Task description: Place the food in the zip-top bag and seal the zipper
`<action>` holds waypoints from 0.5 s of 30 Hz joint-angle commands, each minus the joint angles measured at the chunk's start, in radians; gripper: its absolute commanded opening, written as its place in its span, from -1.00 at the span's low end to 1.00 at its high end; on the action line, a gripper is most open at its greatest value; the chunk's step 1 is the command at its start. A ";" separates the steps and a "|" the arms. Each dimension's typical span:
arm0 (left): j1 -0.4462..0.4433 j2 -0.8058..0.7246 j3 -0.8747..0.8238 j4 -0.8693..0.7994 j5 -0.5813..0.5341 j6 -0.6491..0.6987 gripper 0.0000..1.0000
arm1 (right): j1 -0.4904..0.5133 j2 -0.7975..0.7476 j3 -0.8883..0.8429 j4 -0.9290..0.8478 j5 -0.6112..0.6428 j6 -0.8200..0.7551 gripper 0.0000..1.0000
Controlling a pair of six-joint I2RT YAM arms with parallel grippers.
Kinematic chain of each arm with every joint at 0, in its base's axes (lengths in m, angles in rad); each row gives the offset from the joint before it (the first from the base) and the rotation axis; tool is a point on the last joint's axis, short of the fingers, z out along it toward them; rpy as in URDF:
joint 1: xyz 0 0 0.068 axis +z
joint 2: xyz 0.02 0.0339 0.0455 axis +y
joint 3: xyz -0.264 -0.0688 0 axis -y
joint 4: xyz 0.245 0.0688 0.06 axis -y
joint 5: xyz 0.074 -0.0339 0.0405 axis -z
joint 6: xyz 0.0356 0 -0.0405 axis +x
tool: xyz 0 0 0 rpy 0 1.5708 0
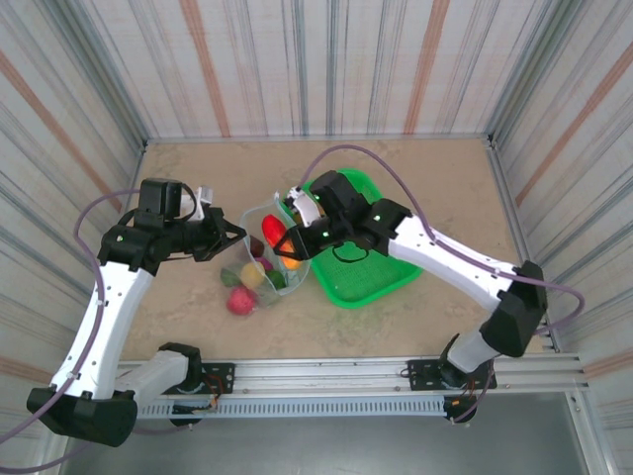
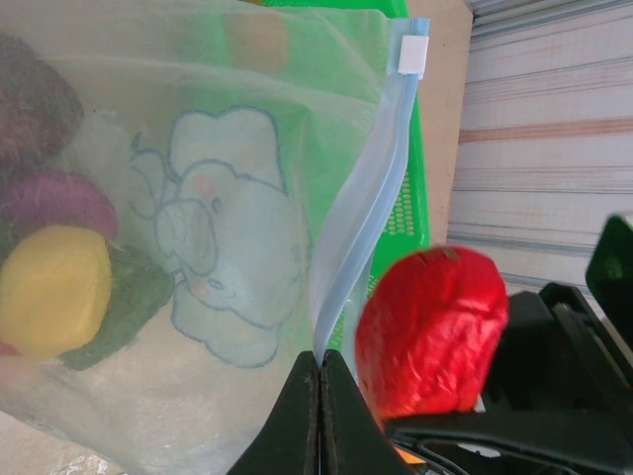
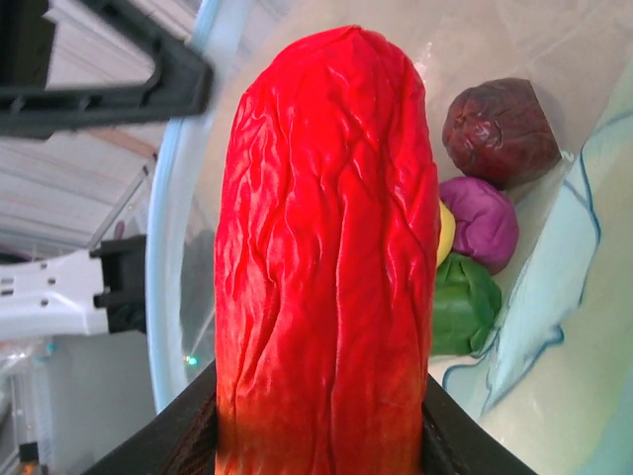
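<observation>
My right gripper has the red food piece's far end (image 1: 272,224) pointing into the bag's wide opening, so it should keep lowering the piece until over the magenta piece (image 1: 264,263), then release.
The clear zip-top bag (image 1: 259,259) has an elephant print (image 2: 227,247). My left gripper (image 2: 321,364) is shut on its pale bluish zipper strip (image 2: 361,218), holding the mouth up. My right gripper (image 3: 321,426) is shut on a long red food piece (image 3: 331,257), poised at the bag's mouth (image 1: 273,233) within the curved rim (image 3: 166,247). Inside the bag lie maroon (image 3: 499,129), magenta (image 3: 480,223), yellow (image 2: 54,287) and dark green (image 3: 460,302) pieces. A pink-red piece (image 1: 241,300) sits by the bag's lower end; I cannot tell whether it is inside.
The green mesh basket (image 1: 381,267) stands right of the bag, under my right arm. A white slider tab (image 2: 413,54) sits at the zipper's far end. Striped walls enclose the tan table (image 1: 415,178) on three sides.
</observation>
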 commanded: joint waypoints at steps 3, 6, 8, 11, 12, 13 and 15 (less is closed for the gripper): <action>-0.001 -0.018 0.017 0.010 0.011 0.003 -1.00 | 0.021 0.146 0.188 -0.161 0.084 0.117 -0.39; -0.001 -0.016 0.030 0.007 0.006 0.009 -1.00 | 0.042 0.186 0.223 -0.177 0.126 0.145 -0.37; -0.001 -0.012 0.035 0.006 0.003 0.012 -1.00 | 0.056 0.212 0.244 -0.192 0.147 0.165 -0.36; -0.001 -0.003 0.030 0.014 0.008 0.009 -1.00 | 0.081 0.272 0.295 -0.231 0.210 0.219 -0.35; -0.001 -0.001 0.028 0.017 0.012 0.006 -1.00 | 0.087 0.289 0.309 -0.240 0.226 0.237 -0.34; -0.001 0.002 0.026 0.022 0.018 0.004 -1.00 | 0.092 0.311 0.326 -0.249 0.241 0.258 -0.32; -0.001 0.005 0.024 0.027 0.023 0.001 -1.00 | 0.096 0.342 0.342 -0.246 0.266 0.303 -0.29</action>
